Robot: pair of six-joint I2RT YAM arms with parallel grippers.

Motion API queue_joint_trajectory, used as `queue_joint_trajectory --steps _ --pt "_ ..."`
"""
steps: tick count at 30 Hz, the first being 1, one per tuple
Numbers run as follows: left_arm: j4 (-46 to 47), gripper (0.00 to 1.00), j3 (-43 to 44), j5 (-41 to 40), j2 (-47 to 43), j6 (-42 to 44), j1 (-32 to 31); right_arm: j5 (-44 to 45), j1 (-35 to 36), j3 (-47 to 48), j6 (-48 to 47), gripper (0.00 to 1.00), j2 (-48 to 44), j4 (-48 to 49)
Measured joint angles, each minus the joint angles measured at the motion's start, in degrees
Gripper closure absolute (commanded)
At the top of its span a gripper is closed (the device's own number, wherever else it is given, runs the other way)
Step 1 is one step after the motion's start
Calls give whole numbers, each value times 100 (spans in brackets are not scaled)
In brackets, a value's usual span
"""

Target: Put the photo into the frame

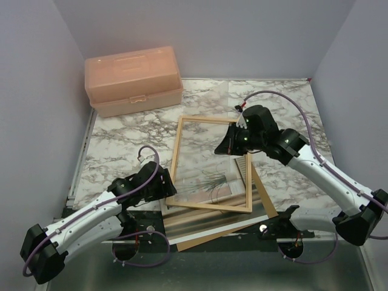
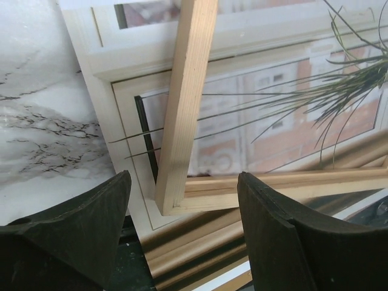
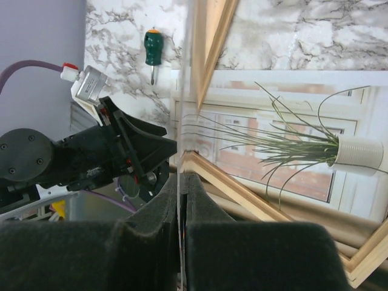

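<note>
I can see the frame's near corner (image 2: 168, 203) lying loose between my open fingers, so next I should shut my left gripper and set its fingertips against the frame's side bar (image 2: 177, 157) to keep it still for the glass sheet.
The frame (image 1: 209, 207) of thin light-wood bars lies in the middle of the marble table. It rests askew on the photo (image 1: 210, 182), a print of a spiky potted plant whose near part sticks out past the frame. My left gripper (image 1: 166, 185) is open just above the frame's near-left corner (image 2: 182, 200), which sits between the fingers (image 2: 91, 224) untouched. My right gripper (image 1: 226, 145) is shut on the edge of a clear glass sheet (image 3: 180, 121). It holds that sheet over the frame's left and middle. The photo (image 3: 291, 151) shows below it.
A peach toolbox (image 1: 133, 80) stands at the back left. A brown backing board (image 1: 206, 242) lies under the photo by the near edge. A green-handled screwdriver (image 3: 152, 51) lies on the marble left of the frame. Grey walls close in the sides.
</note>
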Motion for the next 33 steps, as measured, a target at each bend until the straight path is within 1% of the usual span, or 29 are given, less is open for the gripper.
queue_joint_trajectory --steps 6,10,13,17,19,21,23,25,27,30,33 --pt "2 33 -96 146 -103 144 490 -1226 -1016 52 -437 100 282 46" --pt "24 37 -116 203 -37 286 706 -2081 -1703 -157 -603 100 380 223" --pt "114 40 -109 214 201 402 739 -2649 -2118 -365 -647 99 378 413" --pt "197 46 -28 219 785 540 743 -3353 -2612 -667 -651 99 363 713" --pt "249 51 68 221 984 605 743 -3589 -2778 -778 -651 99 354 787" --pt "330 61 129 219 1123 664 743 -3746 -2892 -844 -649 99 337 852" --pt "422 73 153 219 1196 715 748 -3851 -2933 -887 -654 99 308 920" --pt "518 83 179 219 1226 750 752 -3897 -2953 -931 -654 99 264 951" --pt "612 89 179 225 1235 787 752 -3904 -2955 -981 -656 99 210 957" --pt "599 91 179 216 1158 839 708 -3895 -2964 -1003 -682 99 157 951" --pt "428 93 179 188 890 855 614 -3880 -2964 -1036 -715 99 122 949"
